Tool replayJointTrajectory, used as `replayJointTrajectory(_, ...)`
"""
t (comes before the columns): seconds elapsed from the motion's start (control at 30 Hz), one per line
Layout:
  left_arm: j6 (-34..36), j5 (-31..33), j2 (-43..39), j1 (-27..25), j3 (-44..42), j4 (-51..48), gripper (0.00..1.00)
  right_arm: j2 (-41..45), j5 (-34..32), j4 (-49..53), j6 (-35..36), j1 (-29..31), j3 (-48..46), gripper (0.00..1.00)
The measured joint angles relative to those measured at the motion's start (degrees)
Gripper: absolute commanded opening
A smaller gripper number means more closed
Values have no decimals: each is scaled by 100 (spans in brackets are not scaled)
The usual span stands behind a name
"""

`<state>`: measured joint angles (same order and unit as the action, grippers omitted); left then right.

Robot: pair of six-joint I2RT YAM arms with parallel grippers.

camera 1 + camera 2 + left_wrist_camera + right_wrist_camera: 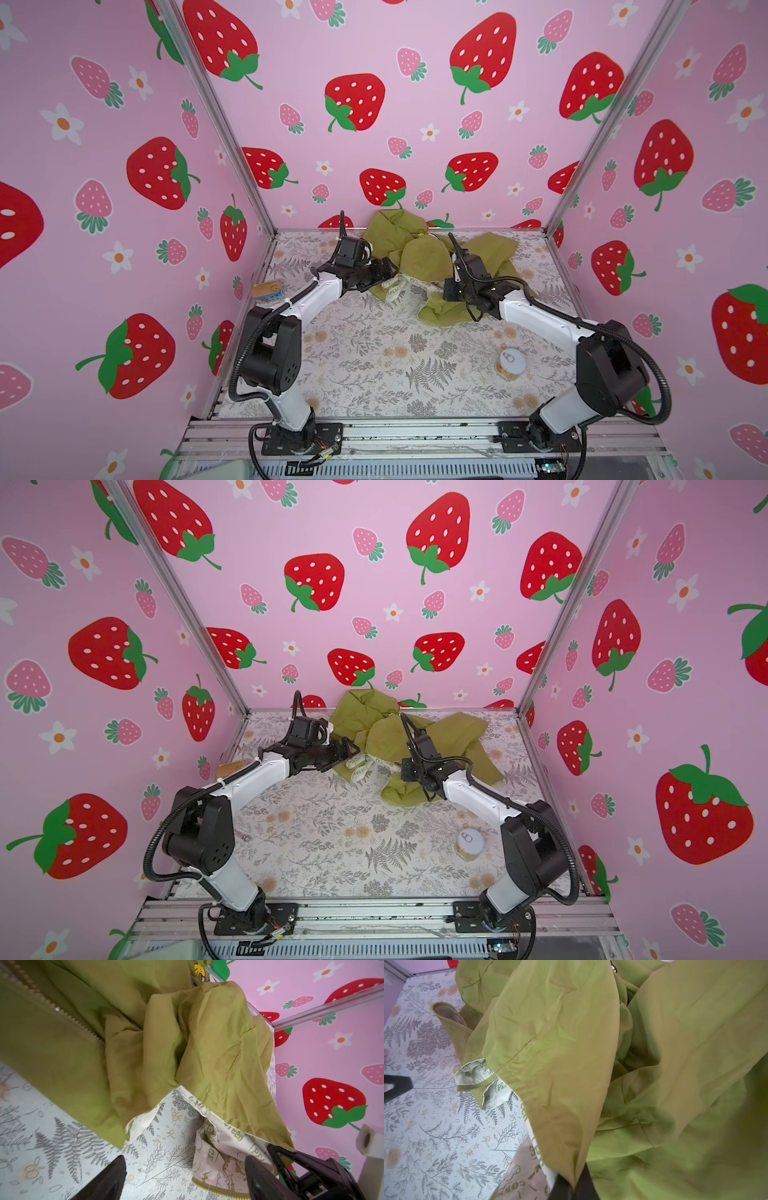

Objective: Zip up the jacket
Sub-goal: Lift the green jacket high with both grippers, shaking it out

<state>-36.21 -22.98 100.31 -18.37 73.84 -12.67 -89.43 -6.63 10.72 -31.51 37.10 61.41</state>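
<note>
The jacket is lying crumpled with its zipper edges (394, 289) bunched up, so my left gripper needs to grab the hood (425, 257) and lift the jacket straight before zipping.
The olive-green jacket (419, 253) (386, 733) lies crumpled at the back of the table, unzipped, with its pale printed lining showing. A row of zipper teeth (62, 1012) runs along one front edge. My left gripper (392, 270) (185, 1161) is open at the jacket's left side. A flap of lining with a zipper edge (216, 1167) hangs between its fingers, close to one finger (255, 1174), not clamped. My right gripper (446, 289) (574, 1186) is shut on a fold of the jacket's olive fabric at its lower hem. Another zipper edge (477, 1086) curls beside that fold.
A small can with a pull-tab lid (511, 363) (471, 843) stands on the floral table near the right arm. A small tan and blue box (268, 289) lies by the left wall. Strawberry-print walls close in the left, back and right sides.
</note>
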Motion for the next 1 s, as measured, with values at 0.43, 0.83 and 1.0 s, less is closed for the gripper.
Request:
replayJointTrajectory(0.43, 420, 310, 1488, -474, 2142, -968, 90, 330, 280, -348, -42, -177, -667, 2)
replayJointTrajectory(0.83, 769, 308, 2870, -577, 3681, -1777, 49, 334, 391, -450, -42, -203, -695, 2)
replayJointTrajectory(1.0, 824, -17, 2981, -586, 3943, -1869, 13, 337, 444, -479, -39, -221, -695, 2)
